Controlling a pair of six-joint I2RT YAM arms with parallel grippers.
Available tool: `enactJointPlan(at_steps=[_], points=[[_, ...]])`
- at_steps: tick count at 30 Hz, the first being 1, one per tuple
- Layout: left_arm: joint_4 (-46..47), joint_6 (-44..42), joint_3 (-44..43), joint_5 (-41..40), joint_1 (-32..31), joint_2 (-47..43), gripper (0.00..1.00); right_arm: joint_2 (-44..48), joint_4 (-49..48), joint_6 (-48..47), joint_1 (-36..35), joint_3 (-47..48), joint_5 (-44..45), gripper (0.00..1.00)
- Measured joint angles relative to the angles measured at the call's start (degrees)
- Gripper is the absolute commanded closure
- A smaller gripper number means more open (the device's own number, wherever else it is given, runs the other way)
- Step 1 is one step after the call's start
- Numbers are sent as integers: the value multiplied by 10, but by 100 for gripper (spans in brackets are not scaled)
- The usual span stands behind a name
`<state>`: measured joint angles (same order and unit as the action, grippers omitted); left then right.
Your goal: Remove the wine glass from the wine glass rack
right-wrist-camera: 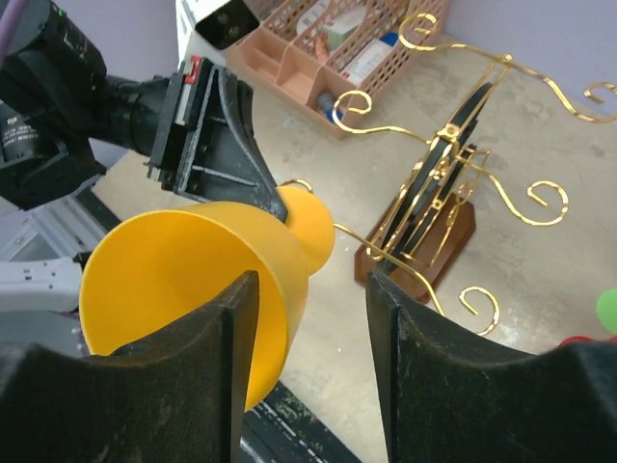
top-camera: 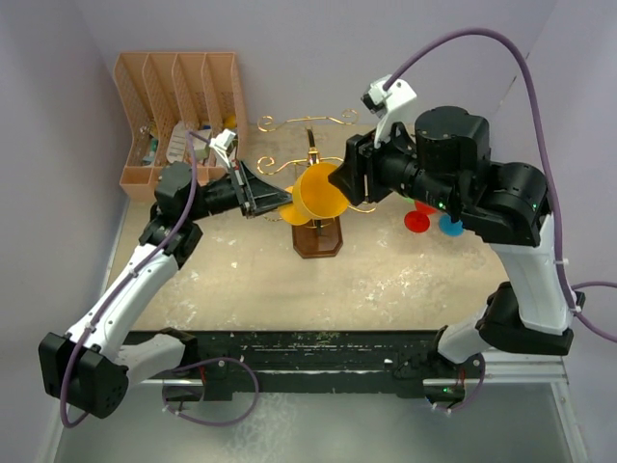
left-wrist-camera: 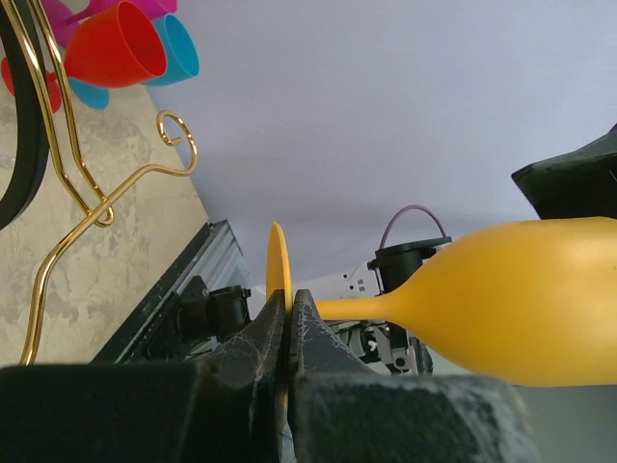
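The yellow wine glass must stand on the foot (top-camera: 294,214) that my left gripper is pinching, so my right gripper should close on the bowl's rim (top-camera: 344,201) before my left gripper lets go.
The yellow wine glass (top-camera: 323,193) lies on its side in the air, just in front of the gold wire rack (top-camera: 310,145) with its dark wooden base (top-camera: 318,238). My left gripper (left-wrist-camera: 286,304) is shut on the glass's thin round foot (left-wrist-camera: 278,260); the stem and bowl (left-wrist-camera: 521,299) point away to the right. My right gripper (right-wrist-camera: 308,280) is open around the bowl's rim: one finger (right-wrist-camera: 207,376) sits inside the bowl (right-wrist-camera: 183,280) and the other outside, not squeezing. One gold scroll arm (right-wrist-camera: 386,246) runs close behind the bowl.
A tan slotted file organiser (top-camera: 178,106) holding small items stands at the back left. Red (top-camera: 416,222) and blue (top-camera: 450,227) plastic glasses sit right of the rack, under my right arm. Purple walls close in on the left, back and right.
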<state>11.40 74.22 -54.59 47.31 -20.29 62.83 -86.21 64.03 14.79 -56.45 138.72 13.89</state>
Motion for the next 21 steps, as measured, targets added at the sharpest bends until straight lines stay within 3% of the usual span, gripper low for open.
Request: enactJointPlan(at_steps=[3, 7, 9, 10, 11, 13, 14, 16, 21], points=[[3, 0, 0, 2, 0, -1, 100, -1, 1, 0, 7, -15, -22, 68], [3, 0, 0, 2, 0, -1, 100, -4, 4, 2, 15, -26, -44, 100], [0, -1, 0, 3, 0, 0, 100, -4, 6, 0, 21, -28, -40, 100], [-1, -1, 0, 3, 0, 0, 92, -4, 9, 1, 26, -30, -35, 100], [-2, -2, 0, 2, 0, 0, 70, -3, 12, 3, 29, -31, -32, 100], [-5, -9, 0, -1, -1, 1, 37, -2, 15, 10, 43, -35, -30, 100], [-10, -14, -1, -1, -1, 0, 29, -1, 16, 14, 47, -37, -28, 100], [-23, -25, -6, -4, 0, 0, 20, 6, 23, 21, 53, -38, -19, 100], [-95, -76, -37, -31, 0, -2, 17, 50, 38, 33, 75, -38, 58, 100]])
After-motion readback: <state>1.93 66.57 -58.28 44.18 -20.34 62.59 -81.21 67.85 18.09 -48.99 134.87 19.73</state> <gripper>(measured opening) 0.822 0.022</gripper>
